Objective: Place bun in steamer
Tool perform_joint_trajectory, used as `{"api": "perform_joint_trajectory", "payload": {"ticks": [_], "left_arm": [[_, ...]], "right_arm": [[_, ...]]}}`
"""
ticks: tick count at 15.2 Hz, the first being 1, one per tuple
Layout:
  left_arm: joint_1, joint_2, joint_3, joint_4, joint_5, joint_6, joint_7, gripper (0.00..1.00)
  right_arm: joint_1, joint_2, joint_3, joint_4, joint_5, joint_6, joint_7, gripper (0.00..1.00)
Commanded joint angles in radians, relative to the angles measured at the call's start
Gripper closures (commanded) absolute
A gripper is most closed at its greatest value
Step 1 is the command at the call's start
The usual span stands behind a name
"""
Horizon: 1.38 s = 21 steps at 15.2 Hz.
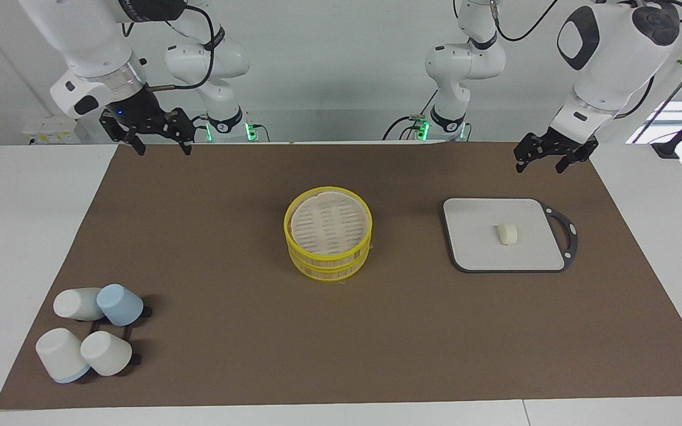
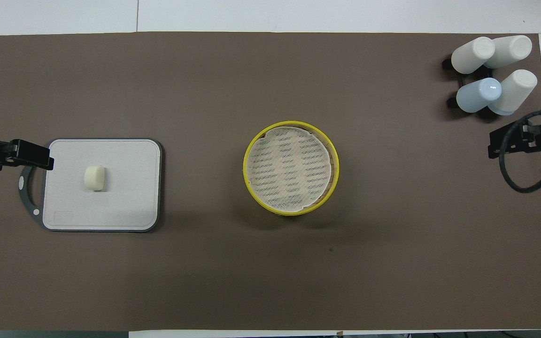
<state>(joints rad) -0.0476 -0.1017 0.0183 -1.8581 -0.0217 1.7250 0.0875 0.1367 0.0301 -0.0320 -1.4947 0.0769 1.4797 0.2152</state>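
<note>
The white-lined level (image 1: pixel 330 223) covers the lower level and its yellow rim is free, so my right gripper should keep moving closer to the yellow rim's board-facing side until it closes there.
The bun (image 1: pixel 507 233) is small and cream-white and lies on the grey board (image 1: pixel 477 251); it also shows in the overhead view (image 2: pixel 94 178). The steamer (image 1: pixel 329 260) has two yellow-rimmed tiers stacked, the white-lined one on top, and stands mid-table (image 2: pixel 291 169). My left gripper (image 1: pixel 539 168) is open and empty, raised over the mat beside the board's handle end (image 2: pixel 47 162). My right gripper (image 1: pixel 164 150) is open and empty, raised over the mat's corner at its own end (image 2: pixel 492 146).
The board (image 2: pixel 125 202) has a dark handle loop toward the left arm's end. Several white and blue cups (image 1: pixel 89 331) sit on a black rack at the right arm's end, farther from the robots (image 2: pixel 491 70). A brown mat (image 1: pixel 228 355) covers the table.
</note>
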Motion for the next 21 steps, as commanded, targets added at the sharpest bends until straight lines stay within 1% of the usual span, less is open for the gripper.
{"api": "perform_joint_trajectory", "payload": {"ticks": [1,2,4,5,7,9,10,11,12,13,15,17,21], "left_arm": [[0.005,-0.078,0.009,-0.166,-0.009,0.117,0.084,0.00],[0.011,-0.078,0.011,-0.200,-0.009,0.149,0.112,0.00],[0.023,-0.072,0.012,-0.274,-0.009,0.238,0.161,0.00],[0.035,-0.066,0.012,-0.308,-0.009,0.278,0.176,0.00],[0.045,-0.044,0.011,-0.370,-0.009,0.371,0.199,0.00],[0.066,-0.026,0.011,-0.430,-0.009,0.463,0.228,0.00],[0.061,-0.003,0.011,-0.449,-0.009,0.511,0.230,0.00],[0.058,0.023,0.011,-0.458,-0.009,0.548,0.230,0.00],[0.057,0.046,0.009,-0.461,-0.009,0.577,0.230,0.00],[0.055,0.069,0.009,-0.463,-0.009,0.599,0.230,0.00],[0.031,0.108,0.008,-0.464,-0.009,0.648,0.221,0.00],[0.028,0.129,0.008,-0.475,-0.009,0.705,0.224,0.00],[0.028,0.164,0.008,-0.477,-0.009,0.746,0.239,0.02]], "right_arm": [[0.174,0.094,0.003,0.020,0.001,0.105,0.252,0.00],[0.223,0.179,0.001,0.100,-0.002,0.131,0.309,0.00],[0.329,0.376,-0.011,0.291,-0.026,0.140,0.413,0.00],[0.362,0.428,-0.011,0.338,-0.054,0.143,0.421,0.00],[0.429,0.461,-0.009,0.340,-0.094,0.168,0.446,0.00],[0.500,0.523,-0.011,0.340,-0.109,0.215,0.536,0.00],[0.532,0.542,-0.008,0.338,-0.136,0.249,0.561,0.00],[0.537,0.545,-0.005,0.330,-0.149,0.275,0.561,0.00],[0.543,0.550,-0.003,0.327,-0.143,0.295,0.567,0.00],[0.561,0.550,-0.003,0.314,-0.138,0.339,0.569,0.00],[0.580,0.548,-0.002,0.248,-0.138,0.428,0.569,0.00],[0.598,0.535,0.000,0.162,-0.137,0.482,0.569,0.00],[0.613,0.508,0.001,0.107,-0.135,0.494,0.567,0.00]]}}
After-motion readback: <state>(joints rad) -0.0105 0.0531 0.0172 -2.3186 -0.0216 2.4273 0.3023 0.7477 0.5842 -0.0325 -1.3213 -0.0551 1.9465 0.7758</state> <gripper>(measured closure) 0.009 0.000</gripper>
